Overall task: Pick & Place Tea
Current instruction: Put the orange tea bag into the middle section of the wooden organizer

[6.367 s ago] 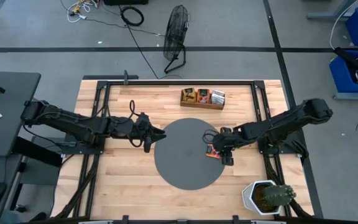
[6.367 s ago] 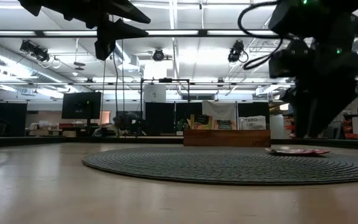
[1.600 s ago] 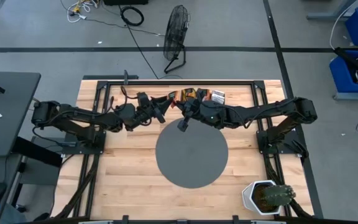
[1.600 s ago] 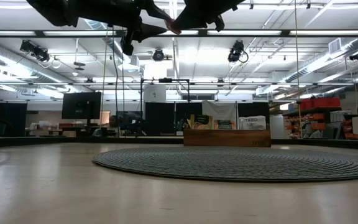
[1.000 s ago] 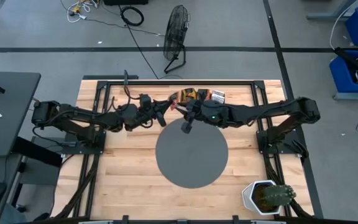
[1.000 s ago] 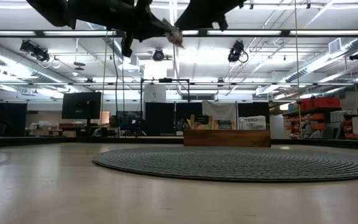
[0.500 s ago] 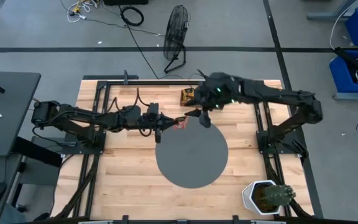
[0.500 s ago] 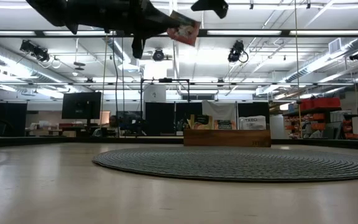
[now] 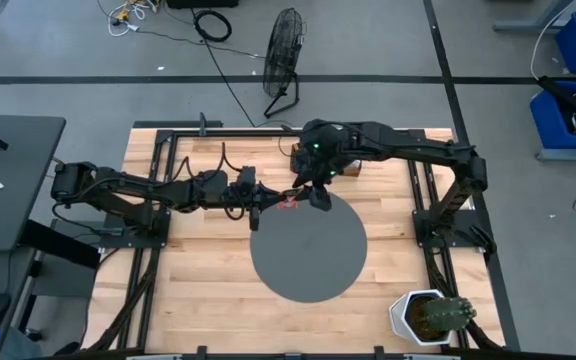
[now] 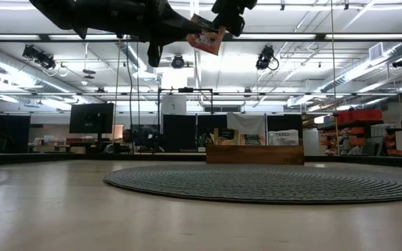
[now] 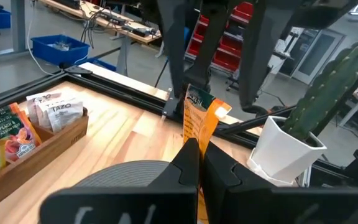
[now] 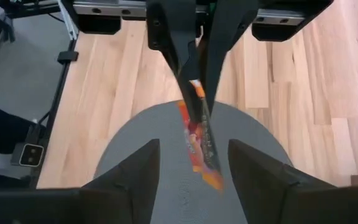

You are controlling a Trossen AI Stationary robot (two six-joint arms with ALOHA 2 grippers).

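The wooden tray (image 10: 255, 155) is on my right gripper's side, so that gripper should take the sachet's loose end (image 10: 213, 43) from my left gripper and put it there.
An orange-red tea sachet (image 9: 288, 201) is in the air over the far-left rim of the round grey mat (image 9: 308, 250). My left gripper (image 9: 268, 200) reaches in from the left and is shut on it. My right gripper (image 9: 316, 194) hangs over it from above, open, one finger on either side of the sachet (image 12: 197, 134) without touching it. The low view shows the sachet (image 10: 206, 35) high above the table. More sachets stand in the wooden tray (image 11: 17, 149). My left gripper (image 11: 201, 158) pinches the sachet between its two fingers at the end nearest them (image 11: 197, 134). The fingers lie level, coming from the table's left. The sachet is lifted clear and stands on edge, sticking out past the fingertips toward the right gripper (image 11: 209, 106).
The wooden tray (image 9: 343, 160) lies at the table's far edge, partly under my right arm. A white pot with a cactus (image 9: 433, 315) stands at the near right corner. The mat's middle and the bare wood around it are free.
My right gripper rose and moved toward the middle and far side of the table, ending up over the sachet with its fingers open. My left gripper took hold of the sachet, which had been in the air between the grippers, and now has it in the air toward the mat's far side.
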